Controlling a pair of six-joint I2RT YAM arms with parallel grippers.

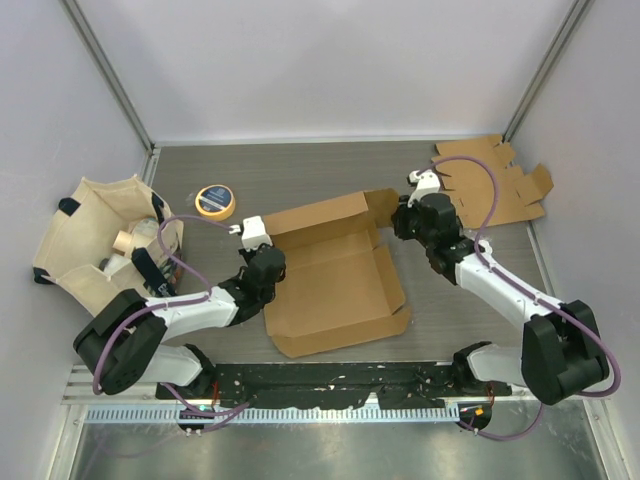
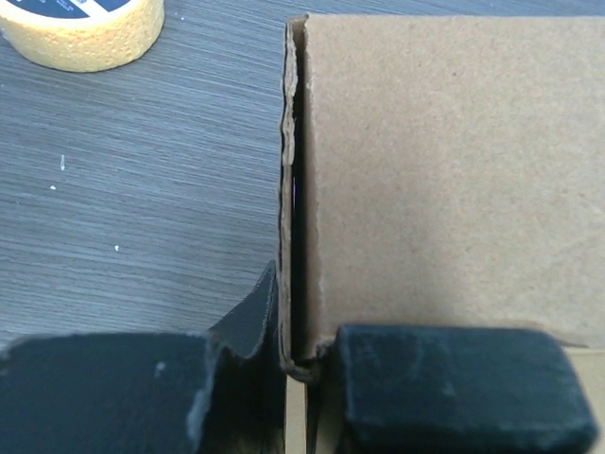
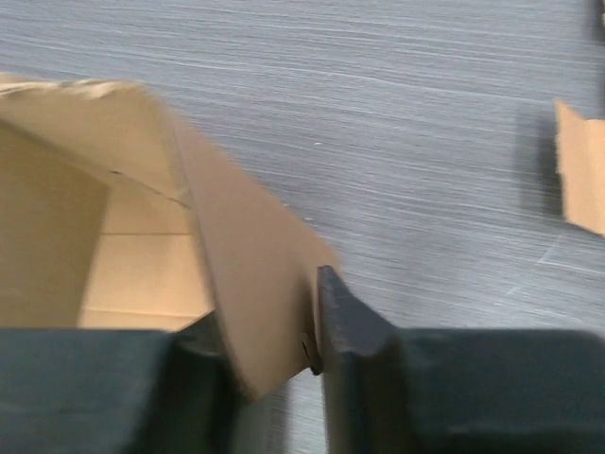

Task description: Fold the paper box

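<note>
The side flap at my right gripper (image 1: 381, 205) is slanted above an open side (image 1: 391, 281) of the box, so next my left gripper leaves the doubled-over side and holds that open side instead.
The paper box (image 1: 330, 280) is a brown cardboard blank lying half-formed at the table's middle, with its back wall raised. My left gripper (image 1: 262, 262) is shut on the box's doubled-over left wall (image 2: 286, 208), one finger on each side (image 2: 307, 364). My right gripper (image 1: 400, 215) is at the box's back right corner. There a slanted side flap (image 3: 246, 284) stands between its fingers (image 3: 274, 369). The right fingertip (image 3: 345, 312) touches the flap. The view is blurred, so whether the flap is clamped is unclear.
A yellow tape roll (image 1: 214, 200) lies behind the left gripper, also in the left wrist view (image 2: 80, 28). A cloth bag (image 1: 100, 240) holding small items sits at the left. A second flat cardboard blank (image 1: 495, 185) lies at the back right.
</note>
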